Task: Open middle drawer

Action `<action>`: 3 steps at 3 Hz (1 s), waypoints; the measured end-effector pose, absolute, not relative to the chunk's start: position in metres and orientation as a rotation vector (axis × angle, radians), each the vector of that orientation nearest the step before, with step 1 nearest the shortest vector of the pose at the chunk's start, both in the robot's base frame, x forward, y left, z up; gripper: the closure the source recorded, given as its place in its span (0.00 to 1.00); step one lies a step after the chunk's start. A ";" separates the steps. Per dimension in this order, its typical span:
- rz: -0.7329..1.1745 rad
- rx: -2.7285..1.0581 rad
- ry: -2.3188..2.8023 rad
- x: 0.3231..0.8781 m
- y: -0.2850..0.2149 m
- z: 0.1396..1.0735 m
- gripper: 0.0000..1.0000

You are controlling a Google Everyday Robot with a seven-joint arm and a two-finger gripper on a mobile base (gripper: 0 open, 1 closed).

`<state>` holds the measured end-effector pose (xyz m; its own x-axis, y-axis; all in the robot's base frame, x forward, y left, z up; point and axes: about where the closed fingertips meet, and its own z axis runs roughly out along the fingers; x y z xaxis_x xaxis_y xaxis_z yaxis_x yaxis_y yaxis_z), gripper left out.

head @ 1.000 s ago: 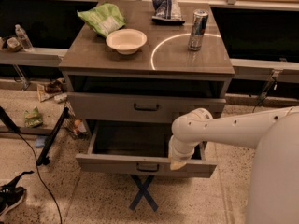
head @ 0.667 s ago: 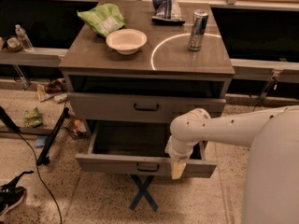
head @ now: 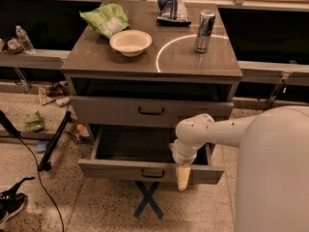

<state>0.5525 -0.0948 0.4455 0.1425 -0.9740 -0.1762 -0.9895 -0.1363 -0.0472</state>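
Observation:
The end of the robot's gripper hangs outside the middle drawer's front panel (head: 201,175), so the robot should raise it clear and bring it down inside, behind the panel (head: 165,156), to pull.
The middle drawer (head: 120,169) is the lower of the two drawers in view. It is grey-brown, has a small dark loop handle (head: 152,173), and stands pulled well out, showing a dark empty inside. My gripper (head: 182,178) hangs from the white arm (head: 212,132) and points down over the right part of that drawer's front panel, right of the handle. Its cream tip reaches below the panel's lower edge. The drawer above (head: 149,111) sits further in, with a dark gap under the counter.
The cabinet top (head: 183,57) holds a white bowl (head: 130,42), a green chip bag (head: 105,19), a blue bag (head: 171,8) and a can (head: 204,31). A blue tape X (head: 147,203) marks the floor in front. Cables and a stand leg (head: 53,139) lie at left.
My gripper has sunk a little along the front of the pulled-out drawer. The drawer itself stays about where it was.

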 end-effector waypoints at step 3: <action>0.224 -2.217 2.049 0.558 -0.100 0.418 0.49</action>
